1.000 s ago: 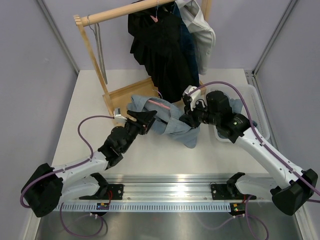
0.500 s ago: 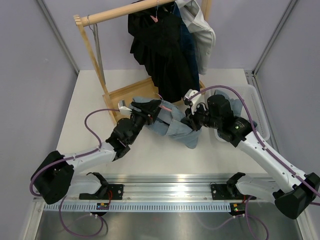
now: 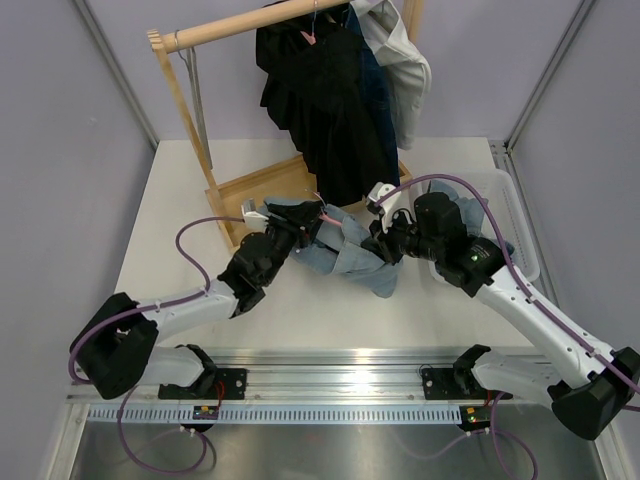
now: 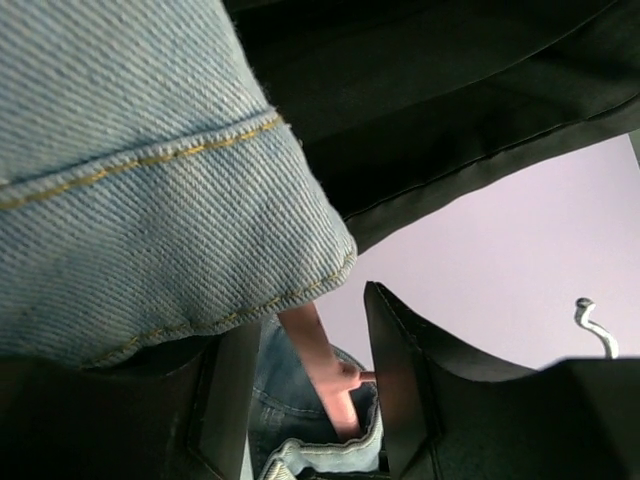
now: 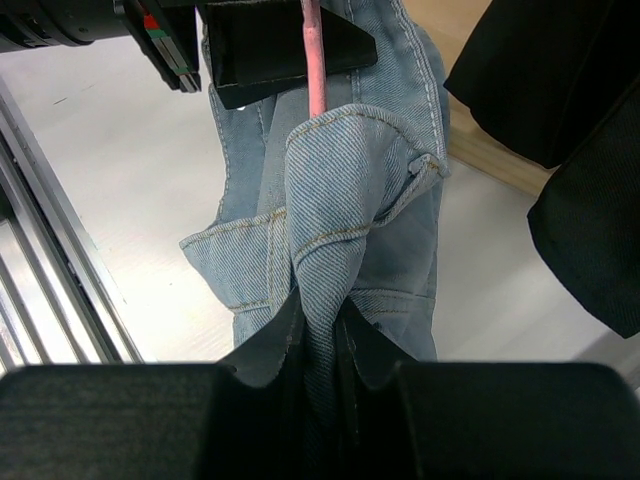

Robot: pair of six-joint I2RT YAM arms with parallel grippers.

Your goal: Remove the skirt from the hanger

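Note:
Next, I open my right gripper while my left gripper turns the hanger [image 3: 331, 220] to bring the skirt's far end over, because that end is behind my left gripper.
The light blue denim skirt [image 3: 345, 252] hangs bunched between the two arms at mid-table, on a pink hanger [image 3: 325, 212]. My left gripper [image 3: 303, 226] reaches in from the left at the skirt's top. In the left wrist view its jaws [image 4: 315, 400] stand apart on either side of the pink hanger bar [image 4: 325, 365], with a gap on the left side and a denim fold [image 4: 150, 180] lying over the left finger. My right gripper [image 5: 322, 330] is shut on a pinched fold of the skirt [image 5: 340, 200], with the hanger [image 5: 315, 50] beyond it.
A wooden clothes rack [image 3: 250, 25] stands at the back, with dark garments [image 3: 330, 100] and a white shirt [image 3: 405, 70] hanging right above the skirt. Its wooden base [image 3: 255, 185] lies behind the left gripper. A clear plastic bin [image 3: 520, 235] sits at the right.
The left arm has reached further forward to the top of the skirt, and its jaws have narrowed round the pink hanger. The right gripper keeps its hold on the denim, barely moved.

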